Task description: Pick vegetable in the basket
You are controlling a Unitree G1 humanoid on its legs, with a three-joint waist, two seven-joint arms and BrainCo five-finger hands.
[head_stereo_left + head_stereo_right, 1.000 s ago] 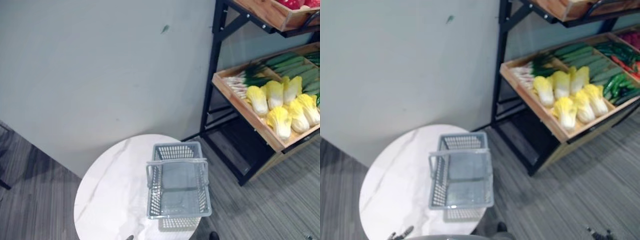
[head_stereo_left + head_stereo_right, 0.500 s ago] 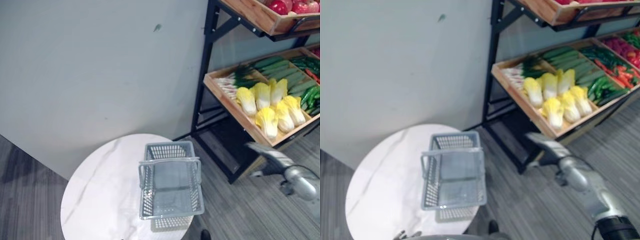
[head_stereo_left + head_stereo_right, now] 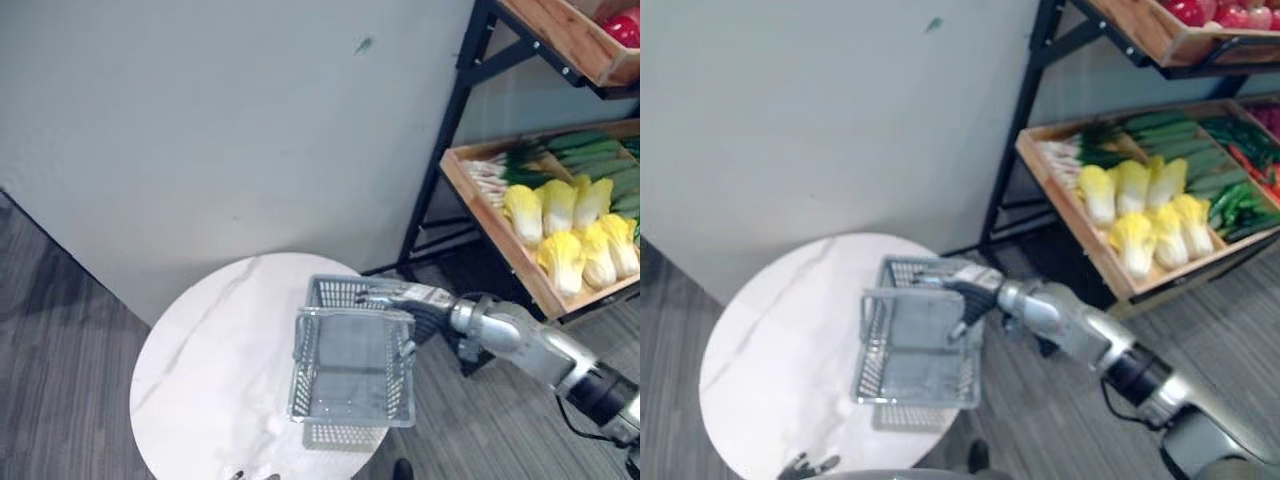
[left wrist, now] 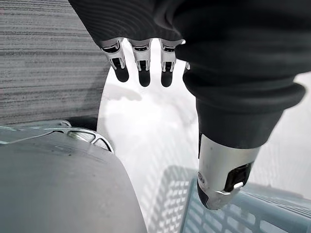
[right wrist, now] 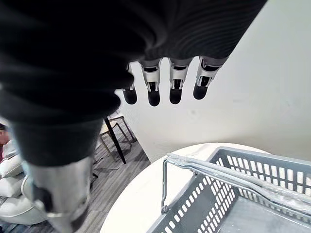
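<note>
My gripper is to carry the grey basket (image 3: pixel 352 365), and the basket will hang and swing below the handle then, because the handle joins the basket's rim at small round pivots (image 5: pixel 164 209).
An empty grey plastic basket (image 3: pixel 303 372) stands on the right part of a round white marble table (image 3: pixel 200 360), its handle upright. My right hand (image 3: pixel 408 299) reaches in from the right and hovers over the basket's far right corner, fingers (image 5: pixel 153 80) straight, open, holding nothing. The vegetables lie in a slanted wooden crate (image 3: pixel 492 222) on the rack to the right: yellow napa cabbages (image 3: pixel 565 228) and green leeks (image 3: pixel 565 148). My left hand (image 4: pixel 143 72) hangs open by the table's near edge (image 4: pixel 146 126).
A black metal rack (image 3: pixel 440 150) stands right of the table against a grey wall (image 3: pixel 220 130). Green peppers (image 3: pixel 1240 198) lie further right in the crate. An upper crate holds red fruit (image 3: pixel 1210 12). Grey carpet lies between table and rack.
My right arm came into view from the right, then swung left from in front of the rack to the basket's far right corner. The camera has also shifted.
</note>
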